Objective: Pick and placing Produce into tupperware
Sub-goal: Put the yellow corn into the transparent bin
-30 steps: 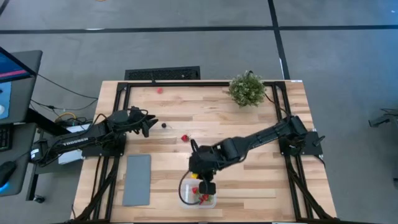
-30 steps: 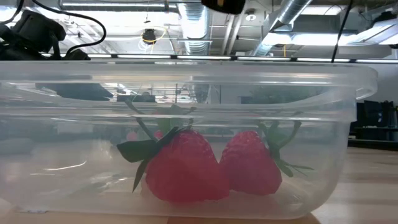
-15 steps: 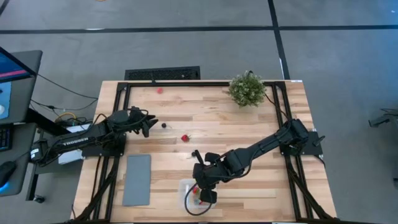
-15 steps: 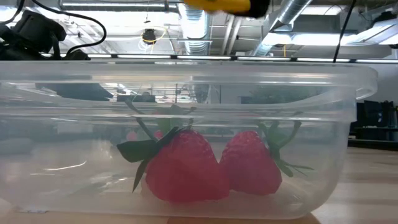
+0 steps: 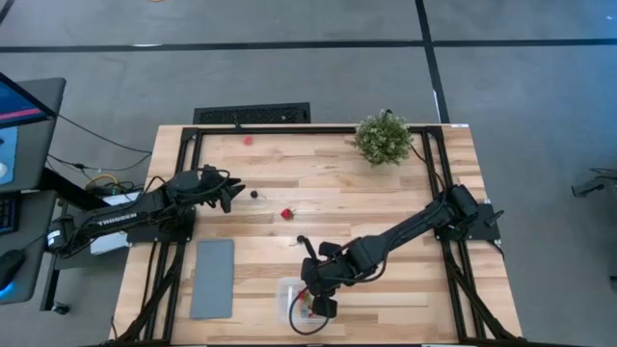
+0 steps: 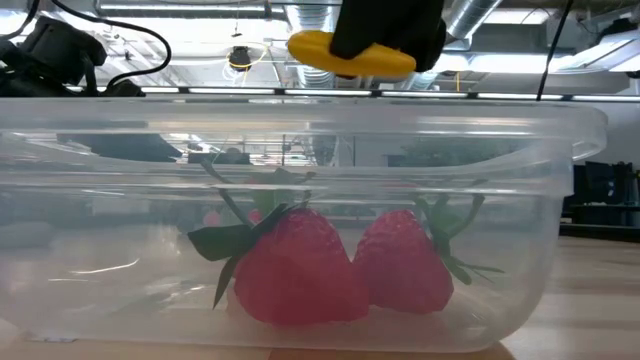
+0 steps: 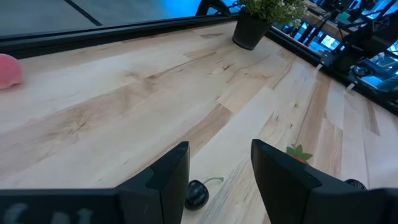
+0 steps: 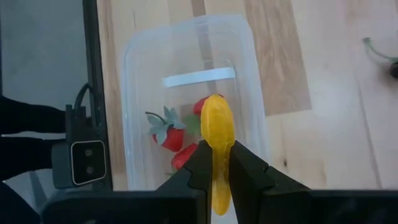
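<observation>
My right gripper is holding the yellow piece [image 6: 320, 54] level over the tupperware's open top. It should keep lowering until the piece is below the tupperware's rim [image 6: 345, 113], then let go.
My right gripper [image 5: 318, 306] hovers over the tupperware [image 5: 289, 298], a clear container at the table's near edge, and is shut on the yellow elongated piece [image 8: 217, 127]. In the low view that piece [image 6: 315, 50] sits just above the rim [image 6: 300, 112]. Three red strawberries [image 6: 300, 268] [image 6: 405, 262] lie on the container's floor. One strawberry [image 5: 286, 214] and two black berries [image 5: 254, 194] [image 5: 301, 239] lie on the table. My left gripper [image 7: 217, 168] waits open at the table's left, with a black berry [image 7: 196, 194] just ahead of it. My right gripper pinches the yellow piece between its two fingers [image 8: 245, 167], coming from above and pointing down. The fingers close on its sides [image 8: 216, 163] toward one end, and the other end [image 6: 300, 46] sticks out past them. The piece lies level, lifted clear above the tupperware.
A potted plant [image 5: 383, 138] stands at the far right corner. A flat grey slab [image 5: 213, 278] lies left of the tupperware. A pink spot [image 5: 247, 140] sits near the far edge. Bare wood lies between the two arms.
My right gripper has moved toward the table's near edge and down, carrying the yellow piece over the tupperware. In the low view the piece has come down into sight just above the rim. The strawberries inside have stayed put.
</observation>
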`<state>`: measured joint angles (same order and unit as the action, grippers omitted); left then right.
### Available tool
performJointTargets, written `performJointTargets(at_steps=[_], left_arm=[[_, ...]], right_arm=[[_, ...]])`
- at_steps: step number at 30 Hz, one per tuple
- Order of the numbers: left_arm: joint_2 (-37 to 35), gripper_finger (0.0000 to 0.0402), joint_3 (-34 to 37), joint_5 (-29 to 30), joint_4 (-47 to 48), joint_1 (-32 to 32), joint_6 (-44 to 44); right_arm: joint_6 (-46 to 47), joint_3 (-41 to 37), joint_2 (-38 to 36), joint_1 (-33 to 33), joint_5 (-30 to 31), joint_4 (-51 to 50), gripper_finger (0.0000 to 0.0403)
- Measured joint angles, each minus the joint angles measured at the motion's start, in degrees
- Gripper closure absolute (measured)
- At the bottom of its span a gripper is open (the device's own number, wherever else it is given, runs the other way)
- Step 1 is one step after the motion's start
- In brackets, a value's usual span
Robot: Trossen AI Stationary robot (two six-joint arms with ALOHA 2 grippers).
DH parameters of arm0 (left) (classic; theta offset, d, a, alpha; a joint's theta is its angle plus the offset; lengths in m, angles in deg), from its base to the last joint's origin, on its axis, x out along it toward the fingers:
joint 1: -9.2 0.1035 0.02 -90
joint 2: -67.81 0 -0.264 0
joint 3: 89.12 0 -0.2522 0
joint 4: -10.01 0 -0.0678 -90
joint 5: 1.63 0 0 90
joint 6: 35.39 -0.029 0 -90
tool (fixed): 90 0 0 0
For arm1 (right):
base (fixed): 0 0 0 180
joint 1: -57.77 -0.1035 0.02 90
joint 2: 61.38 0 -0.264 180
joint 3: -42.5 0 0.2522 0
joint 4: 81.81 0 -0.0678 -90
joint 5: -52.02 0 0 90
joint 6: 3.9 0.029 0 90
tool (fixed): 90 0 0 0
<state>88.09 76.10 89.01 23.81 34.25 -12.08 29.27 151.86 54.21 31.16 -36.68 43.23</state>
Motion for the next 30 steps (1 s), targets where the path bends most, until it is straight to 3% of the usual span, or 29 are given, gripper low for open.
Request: performJointTargets(at_steps=[12, 16, 17, 22, 30], left_arm=[[0.5, 0.0239, 0.0, -0.2, 0.0, 0.0, -0.1], [1.7, 0.0239, 0.0, -0.2, 0.1, 0.0, -0.1], [2.1, 0.0239, 0.0, -0.2, 0.0, 0.0, -0.1], [4.6, 0.0239, 0.0, 0.1, -0.1, 0.0, -0.1], [7.0, 0.0239, 0.0, 0.0, 0.0, 0.0, 0.0]], right_arm=[[0.3, -0.4, 5.8, -0.5, -5.4, 3.5, 0.0344], [1.6, -0.1, 8.6, -0.7, -5.8, 5.5, 0.0344], [1.8, -0.6, 8.5, -0.8, -5.6, 1.3, 0.0344], [2.5, -0.7, 10.9, -0.9, -6.7, 0.1, 0.0344], [2.5, -0.4, 12.4, -1.0, -7.5, 4.2, 0.0344]])
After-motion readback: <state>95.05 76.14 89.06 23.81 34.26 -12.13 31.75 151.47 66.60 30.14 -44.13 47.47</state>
